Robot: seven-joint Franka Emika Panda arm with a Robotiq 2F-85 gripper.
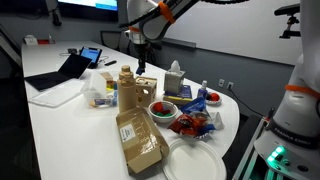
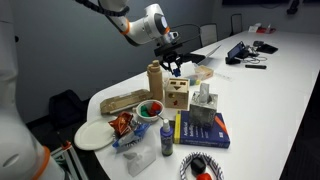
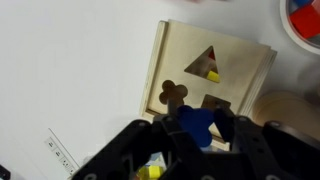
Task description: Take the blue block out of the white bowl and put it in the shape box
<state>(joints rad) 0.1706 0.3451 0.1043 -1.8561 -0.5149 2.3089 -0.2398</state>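
The blue block (image 3: 197,122) is hanging away from the clover hole, toward the square hole. My gripper should stay high and move it over the clover hole (image 3: 173,93) before going down.
My gripper (image 3: 199,128) is shut on the blue block (image 3: 197,124), a small clover-shaped piece held between the black fingers. It hangs just above the shape box (image 3: 210,70), a pale wooden cube with a triangle hole, a clover hole and a square hole in its top face. In both exterior views the gripper (image 1: 143,66) (image 2: 176,67) hovers over the shape box (image 1: 146,90) (image 2: 177,95). The white bowl (image 1: 162,108) (image 2: 150,108) holds red and green pieces and stands beside the box; its rim shows at the top right of the wrist view (image 3: 303,22).
A tan bottle (image 1: 126,88) (image 2: 155,80) stands next to the box. A flat cardboard box (image 1: 140,140), white plates (image 1: 195,162) (image 2: 94,135), a tissue box (image 1: 175,80), a blue book (image 2: 203,128) and a laptop (image 1: 68,70) crowd the white table.
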